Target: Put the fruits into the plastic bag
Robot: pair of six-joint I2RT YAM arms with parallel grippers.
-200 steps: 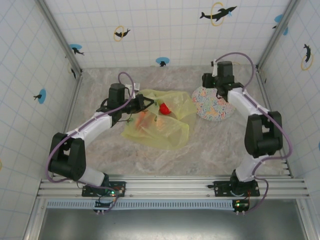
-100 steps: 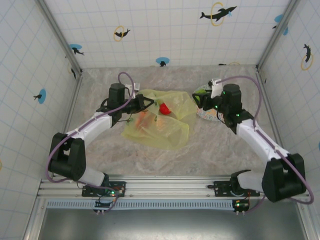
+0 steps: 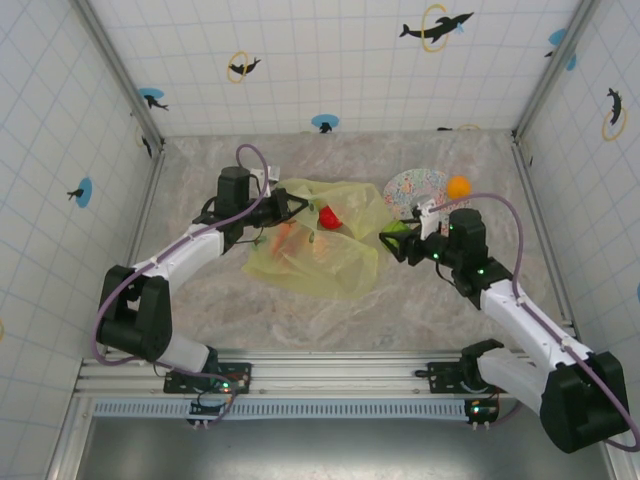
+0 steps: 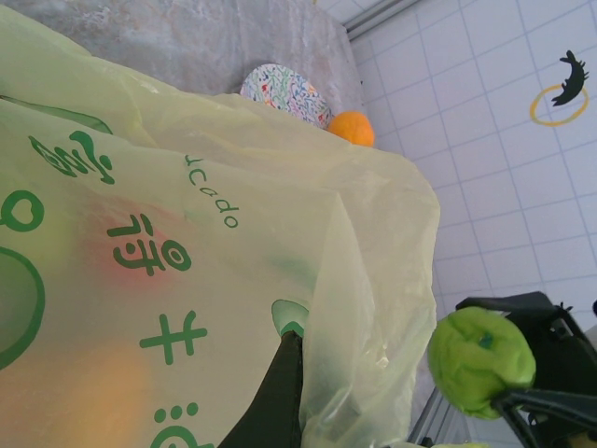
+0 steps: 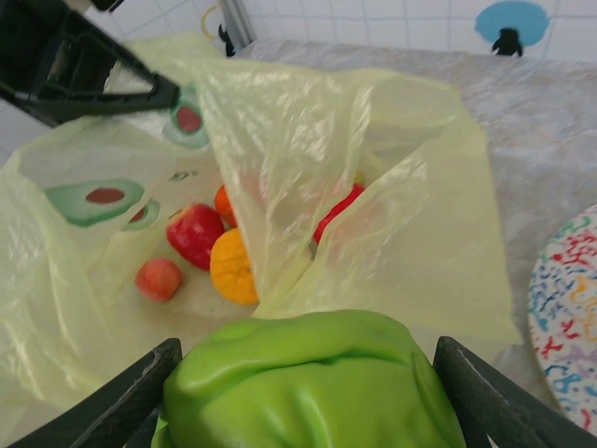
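Note:
The bag's raised opening faces the green fruit, so I will keep moving my right gripper into the bag and let go beside the small reddish fruit.
The yellow-green plastic bag lies mid-table with its mouth facing right. My left gripper is shut on the bag's upper edge and holds the mouth up. In the right wrist view a red apple, an orange fruit and a small reddish fruit lie inside the bag. My right gripper is shut on a green fruit just right of the mouth; the left wrist view shows this green fruit too. An orange fruit rests at the plate's right edge.
The round speckled plate sits at the back right, behind my right gripper. Tiled walls and metal posts close in the table on three sides. Bare marbled table lies in front of the bag.
My right arm has swung from over the plate down and left to the bag's mouth, carrying the green fruit. The plate and an orange fruit are now uncovered. The left arm stayed put.

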